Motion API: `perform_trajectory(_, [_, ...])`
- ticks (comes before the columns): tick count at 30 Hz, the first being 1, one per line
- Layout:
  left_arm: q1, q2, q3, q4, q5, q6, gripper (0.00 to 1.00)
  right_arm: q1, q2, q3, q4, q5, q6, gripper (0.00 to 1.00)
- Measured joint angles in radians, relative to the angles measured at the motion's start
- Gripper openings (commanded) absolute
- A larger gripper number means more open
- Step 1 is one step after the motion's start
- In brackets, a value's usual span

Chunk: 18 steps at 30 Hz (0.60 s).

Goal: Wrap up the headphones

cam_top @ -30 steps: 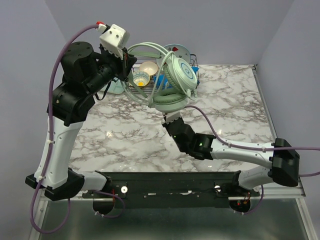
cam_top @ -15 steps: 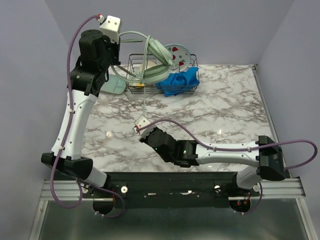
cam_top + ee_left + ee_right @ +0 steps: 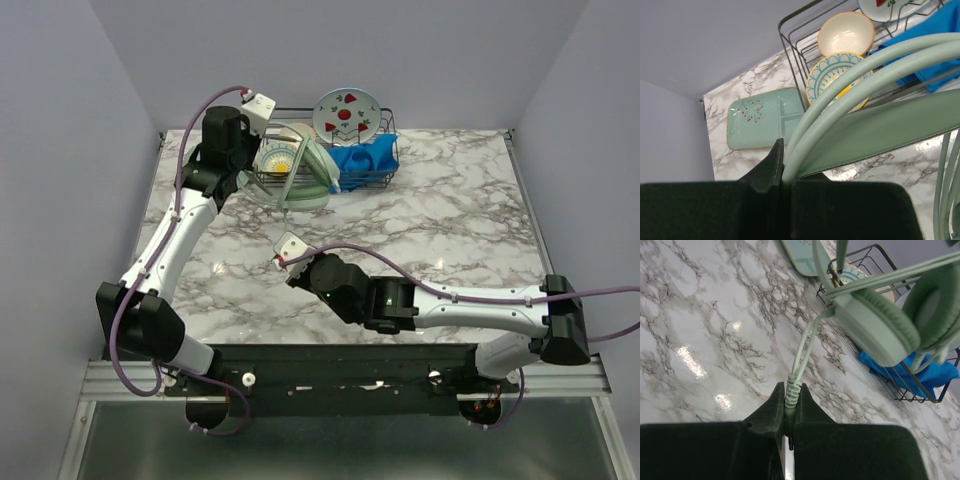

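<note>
The plug (image 3: 793,384) is in my right gripper and the marble (image 3: 252,268) next to it is clear, so my left gripper should keep bringing the headphones down until their ear cups rest there.
The pale mint-green headphones (image 3: 303,172) hang over the back left of the table, in front of the wire rack. My left gripper (image 3: 252,160) is shut on their headband (image 3: 840,80), which fills the left wrist view. Both padded ear cups (image 3: 875,322) show in the right wrist view. The thin pale cable (image 3: 805,347) runs down from the cups to its ribbed plug (image 3: 792,387). My right gripper (image 3: 789,395) is shut on that plug, well above the marble near the table's middle (image 3: 283,252).
A wire dish rack (image 3: 372,180) at the back holds a patterned plate (image 3: 346,115), bowls (image 3: 846,32) and a blue cloth (image 3: 365,160). A flat mint-green tray (image 3: 765,117) lies left of the rack. Purple walls stand close behind and at the sides.
My left arm has lowered the headphones from high up down to the rack's front. My right gripper, earlier a little lower, still holds the plug near the middle.
</note>
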Motion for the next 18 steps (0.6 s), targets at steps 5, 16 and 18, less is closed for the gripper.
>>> perform_trajectory(5, [-0.060,-0.065,-0.146,0.043,0.068,0.092,0.00,-0.055,-0.042,0.001,-0.011,-0.048,-0.027,0.01])
perform_trajectory(16, [-0.168,-0.121,-0.359,0.017,0.203,0.203,0.00,-0.283,-0.045,-0.002,-0.118,-0.254,0.080,0.01])
perform_trajectory(18, [-0.164,-0.120,-0.380,0.017,0.211,0.208,0.00,-0.302,-0.045,-0.020,-0.128,-0.269,0.104,0.01])
